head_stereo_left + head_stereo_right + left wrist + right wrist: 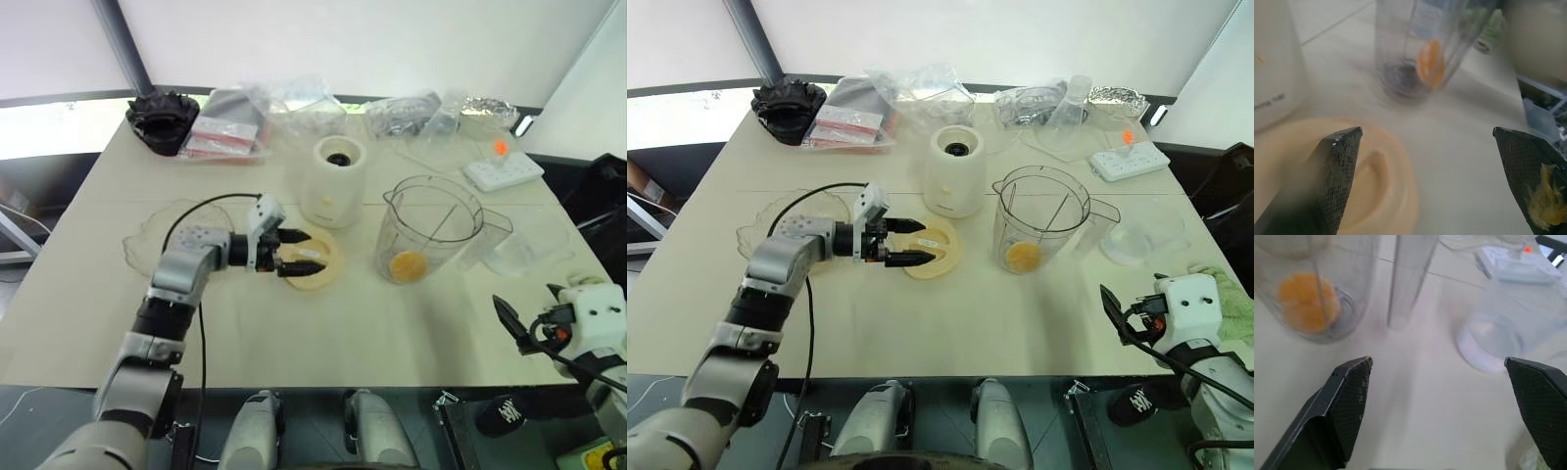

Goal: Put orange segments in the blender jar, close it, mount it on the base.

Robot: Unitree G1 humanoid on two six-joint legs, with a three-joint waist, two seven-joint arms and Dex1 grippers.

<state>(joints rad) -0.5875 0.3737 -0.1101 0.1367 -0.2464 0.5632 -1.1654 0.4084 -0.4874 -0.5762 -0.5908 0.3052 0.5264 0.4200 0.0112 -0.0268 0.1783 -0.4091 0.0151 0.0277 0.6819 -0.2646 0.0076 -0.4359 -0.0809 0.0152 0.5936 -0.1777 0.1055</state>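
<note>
My right gripper is open and the small clear cup (519, 247) stands free of the blender jar, so I should keep moving toward the cup's handle until the fingers surround it.
The clear blender jar (431, 227) stands open-topped at mid-table, with orange segments (408, 264) lying at its bottom. To its left is the cream-white base (333, 181), dark socket upward. My left gripper (299, 253) is open, its fingers just over a flat cream lid (318, 269) in front of the base. In the left wrist view a finger (1535, 181) has a bit of orange pulp stuck to it, and the jar (1415, 49) lies ahead. My right gripper (1439, 362) is open and empty near the table's front right edge, apart from the jar (1305, 301).
A small clear cup (524, 245) sits right of the jar. At the back right lies a white power strip (502, 171). A black object (162, 119) and plastic bags (284, 103) line the back edge. A clear crinkled dish (157, 230) lies at the left.
</note>
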